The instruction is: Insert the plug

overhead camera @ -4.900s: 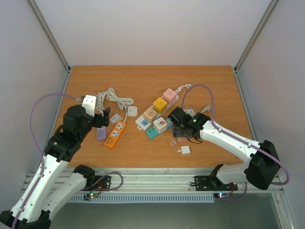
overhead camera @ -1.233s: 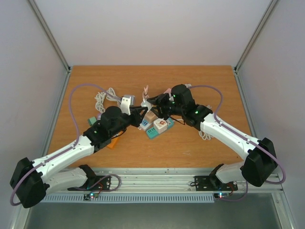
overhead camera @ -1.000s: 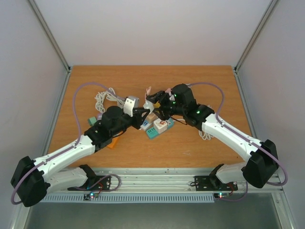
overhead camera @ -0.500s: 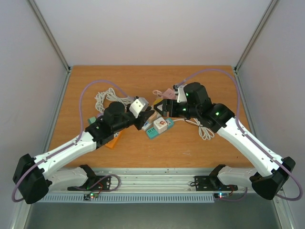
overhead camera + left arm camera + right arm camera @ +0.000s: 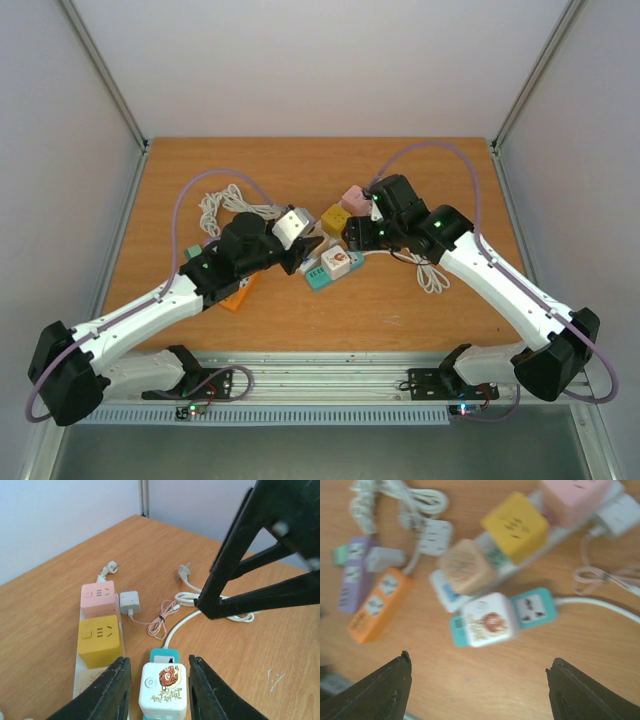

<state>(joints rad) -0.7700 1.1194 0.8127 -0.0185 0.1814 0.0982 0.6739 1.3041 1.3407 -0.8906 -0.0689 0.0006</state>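
Observation:
The charger (image 5: 129,602) is lying next to the pink cube, a long way from the robot's left gripper, so the robot's right gripper should pick the charger up by its cable (image 5: 132,616) and pass it over.
The plug, a small white charger (image 5: 130,601) with a thin pink cable (image 5: 160,622), rests against the side of the pink cube socket (image 5: 98,598); whether it is seated I cannot tell. The right wrist view shows the charger (image 5: 619,514) at the top right. My left gripper (image 5: 159,695) is narrowly open, its fingers empty in the air high above the table. My right gripper (image 5: 480,690) hangs wide open and empty above the wood, near that cube (image 5: 490,620). From above, the two grippers (image 5: 303,252) (image 5: 352,237) face each other.
A yellow cube (image 5: 516,526) and a tan cube (image 5: 465,566) sit on the white strip. An orange strip (image 5: 380,605), a purple strip (image 5: 352,580) and a coiled white cord (image 5: 395,497) lie to the left. A loose white cable (image 5: 430,272) lies right of the right gripper.
My right gripper has let go of the charger it held aloft and drawn back to the right, empty. The left gripper has moved right toward the tiger-print cube and closed partway.

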